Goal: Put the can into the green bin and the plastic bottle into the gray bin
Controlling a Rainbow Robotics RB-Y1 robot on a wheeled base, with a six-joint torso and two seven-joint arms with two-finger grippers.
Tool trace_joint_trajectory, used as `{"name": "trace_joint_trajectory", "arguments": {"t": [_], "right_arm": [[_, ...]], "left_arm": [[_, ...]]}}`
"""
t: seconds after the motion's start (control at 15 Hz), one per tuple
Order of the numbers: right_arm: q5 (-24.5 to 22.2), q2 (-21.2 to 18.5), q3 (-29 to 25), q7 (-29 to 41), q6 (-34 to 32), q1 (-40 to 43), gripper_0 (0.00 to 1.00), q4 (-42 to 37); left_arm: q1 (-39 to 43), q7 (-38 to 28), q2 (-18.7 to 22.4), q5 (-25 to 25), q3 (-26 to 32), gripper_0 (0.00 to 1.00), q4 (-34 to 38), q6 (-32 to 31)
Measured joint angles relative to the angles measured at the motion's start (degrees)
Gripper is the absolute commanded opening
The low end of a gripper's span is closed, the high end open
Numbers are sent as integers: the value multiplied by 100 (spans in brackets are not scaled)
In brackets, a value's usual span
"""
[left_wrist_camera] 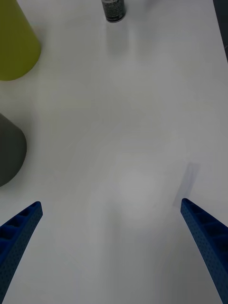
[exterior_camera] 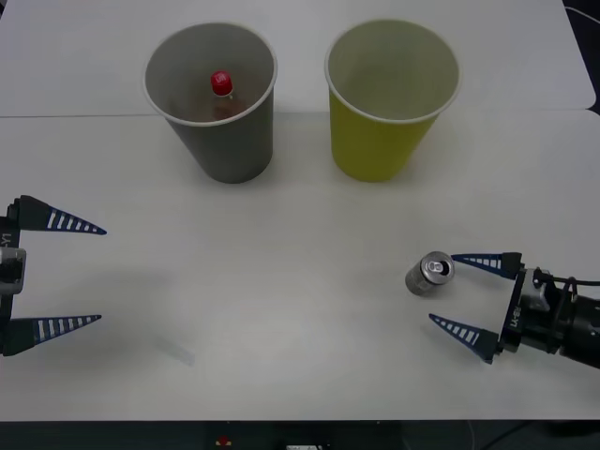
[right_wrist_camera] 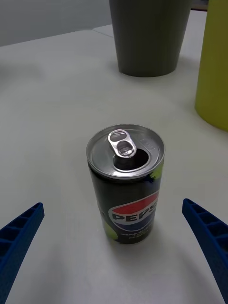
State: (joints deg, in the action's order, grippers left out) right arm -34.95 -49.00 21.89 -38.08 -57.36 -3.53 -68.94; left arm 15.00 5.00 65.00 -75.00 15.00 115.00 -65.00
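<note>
The can (exterior_camera: 430,273) will tip onto its side when I drop it in, because the green bin (exterior_camera: 393,80) is deep and much wider than the can.
The can (exterior_camera: 428,274) stands upright on the white table at the right; its silver top and dark Pepsi body (right_wrist_camera: 127,185) are close up in the right wrist view. My right gripper (exterior_camera: 454,292) is open just to the can's right, with its upper finger (exterior_camera: 486,262) beside the can's top and the can not quite between the fingers. The gray bin (exterior_camera: 214,103) stands at the back left with the plastic bottle's red cap (exterior_camera: 221,83) showing inside it. To its right stands the green bin (exterior_camera: 389,98). At the left edge, my left gripper (exterior_camera: 84,273) rests open over bare table.
A table seam (exterior_camera: 75,116) runs across behind the bins. The white tabletop (exterior_camera: 281,281) stretches between the two grippers. In the left wrist view the can (left_wrist_camera: 113,9), the green bin (left_wrist_camera: 14,42) and the gray bin (left_wrist_camera: 9,149) lie at the edges.
</note>
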Motion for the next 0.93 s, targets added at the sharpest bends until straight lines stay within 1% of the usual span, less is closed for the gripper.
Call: {"name": "trace_joint_trajectory", "arguments": {"t": [0.27, 0.47, 0.67, 0.73, 0.8, 0.87, 0.93], "right_arm": [[-21, 351, 171, -182, -6, -378, 100, 426], [-97, 511, 197, -234, 26, -521, 100, 535], [-98, 590, 235, -279, 87, -569, 100, 540], [-98, 593, 236, -293, 96, -570, 67, 540], [-98, 594, 237, -312, 96, -570, 21, 540], [-98, 594, 237, -332, 98, -570, 2, 540], [-98, 597, 237, -345, 95, -570, 0, 542]], "left_arm": [[0, 0, 0, 0, 0, 100, 0, 0], [0, 0, 0, 0, 0, 100, 0, 0], [0, 0, 0, 0, 0, 100, 0, 0], [0, 0, 0, 0, 0, 100, 0, 0], [0, 0, 0, 0, 0, 100, 0, 0], [0, 0, 0, 0, 0, 100, 0, 0], [0, 0, 0, 0, 0, 100, 0, 0]]}}
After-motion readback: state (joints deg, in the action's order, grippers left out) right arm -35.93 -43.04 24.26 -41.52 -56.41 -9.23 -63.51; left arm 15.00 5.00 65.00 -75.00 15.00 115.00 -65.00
